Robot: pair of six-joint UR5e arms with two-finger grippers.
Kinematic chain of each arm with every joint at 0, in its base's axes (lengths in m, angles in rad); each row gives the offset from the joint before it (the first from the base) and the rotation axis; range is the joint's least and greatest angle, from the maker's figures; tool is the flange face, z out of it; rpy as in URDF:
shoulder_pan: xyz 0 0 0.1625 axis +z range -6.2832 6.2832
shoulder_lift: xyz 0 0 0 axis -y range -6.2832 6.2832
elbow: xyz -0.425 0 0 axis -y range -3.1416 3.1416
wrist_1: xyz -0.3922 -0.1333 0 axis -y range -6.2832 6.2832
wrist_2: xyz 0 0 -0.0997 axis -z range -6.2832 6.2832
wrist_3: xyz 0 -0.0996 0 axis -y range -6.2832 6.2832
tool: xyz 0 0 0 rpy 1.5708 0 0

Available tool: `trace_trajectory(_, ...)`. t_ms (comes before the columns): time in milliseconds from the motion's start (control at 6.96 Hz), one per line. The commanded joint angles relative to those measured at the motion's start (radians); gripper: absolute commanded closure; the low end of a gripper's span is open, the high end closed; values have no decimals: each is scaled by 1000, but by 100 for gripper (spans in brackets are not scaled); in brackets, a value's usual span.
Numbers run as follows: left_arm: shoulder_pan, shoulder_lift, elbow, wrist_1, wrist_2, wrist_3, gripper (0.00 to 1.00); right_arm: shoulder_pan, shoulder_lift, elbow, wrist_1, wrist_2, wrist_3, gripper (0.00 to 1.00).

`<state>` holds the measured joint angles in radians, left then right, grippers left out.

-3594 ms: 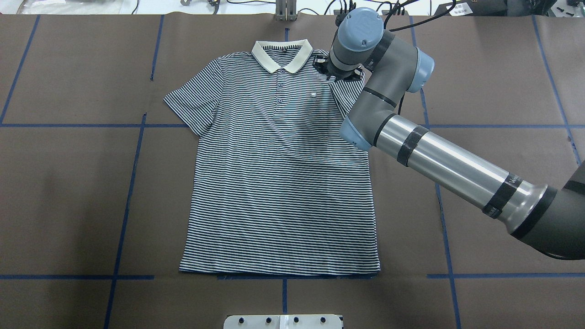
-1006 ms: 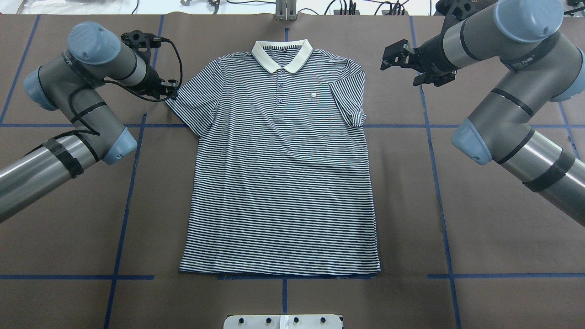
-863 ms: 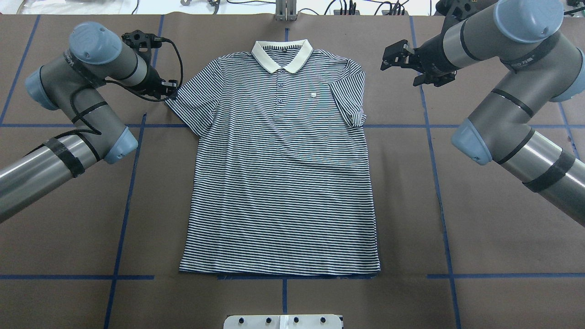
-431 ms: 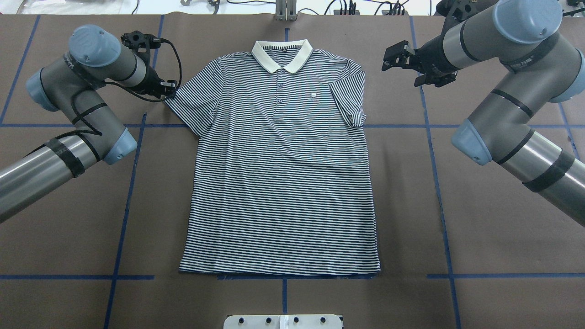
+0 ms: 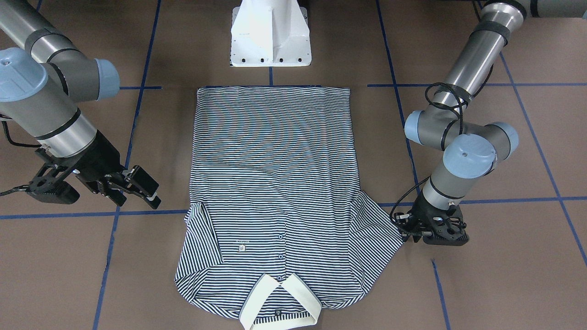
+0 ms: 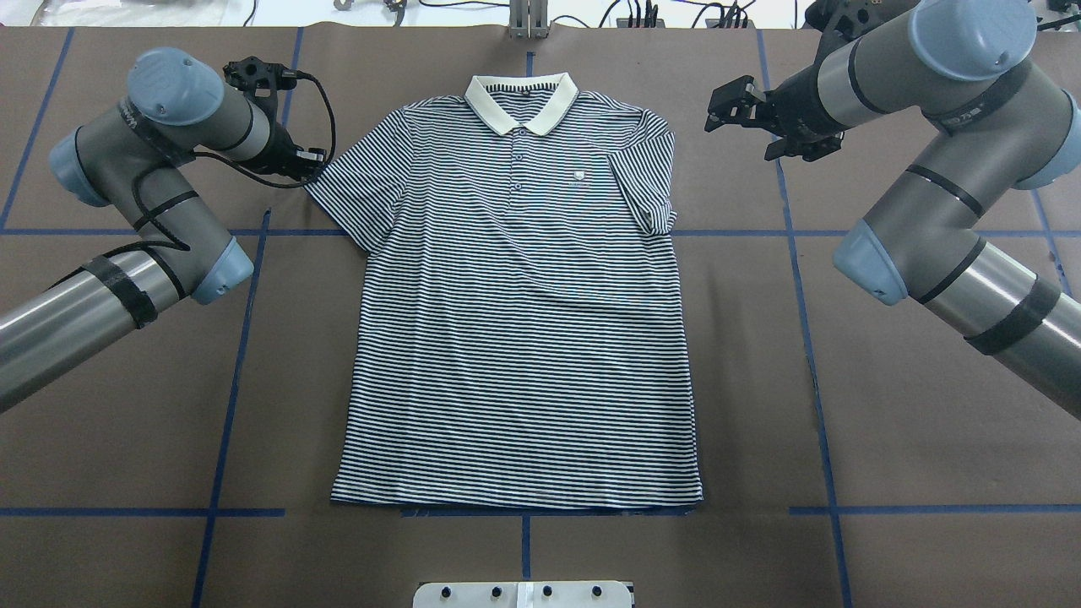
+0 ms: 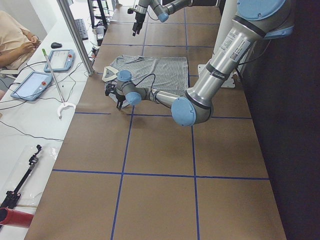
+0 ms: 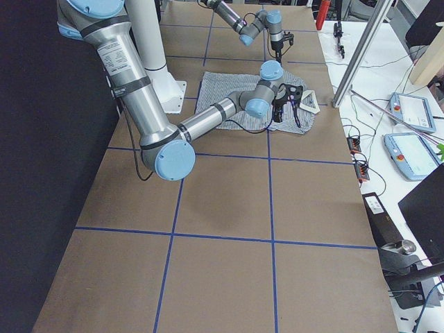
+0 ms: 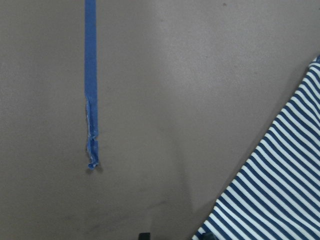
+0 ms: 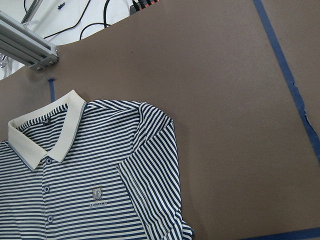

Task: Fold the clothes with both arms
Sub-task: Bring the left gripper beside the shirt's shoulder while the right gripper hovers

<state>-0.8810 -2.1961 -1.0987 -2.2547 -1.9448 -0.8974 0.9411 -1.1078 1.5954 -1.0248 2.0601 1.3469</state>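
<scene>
I should open my left gripper's fingers, move them inward over the sleeve's end (image 5: pixel 394 236) and grab more cloth, because they only just overlap the tip of the spread sleeve (image 5: pixel 402 240).
The striped polo shirt (image 6: pixel 519 321) lies flat and face up on the brown table, cream collar (image 6: pixel 521 101) at the far side. Its left sleeve (image 6: pixel 350 190) is spread out. Its right sleeve (image 6: pixel 650 190) is folded in over the body. My left gripper (image 6: pixel 311 166) is low at the tip of the left sleeve, and its jaws look apart in the front view (image 5: pixel 401 227). The left wrist view shows only the sleeve's edge (image 9: pixel 280 190) and bare table. My right gripper (image 6: pixel 728 103) is open and empty, held above the table to the right of the shirt's shoulder.
The white pedestal base (image 6: pixel 524 594) stands at the near edge by the hem. Blue tape lines (image 6: pixel 245 321) cross the brown table cover. A metal post (image 6: pixel 528 21) stands beyond the collar. Side benches hold tablets (image 7: pixel 30 85) and cables.
Since 3.6 s ago my right arm has drawn back from the shirt's right shoulder and my left arm has come in to the left sleeve. Over the last second both have barely moved.
</scene>
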Motion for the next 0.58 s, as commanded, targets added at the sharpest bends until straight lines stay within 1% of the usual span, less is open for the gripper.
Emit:
trace_trajectory(0,-1,-7,-6,0,0,26,100,1,0,-2,-1,0,0,0)
trace_trajectory(144,-1,-16,-18,1,-3,26,100,-1,0,-3,-3,0,0,0)
trace_trajectory(288,-1,-19,-68,16,-8,23,100,-2,0,-5,-3,-2,-2,0)
trace_trajectory(431,-1,-16,-75,15,-3,20,100,-2,2,-12,2,-2,-3,0)
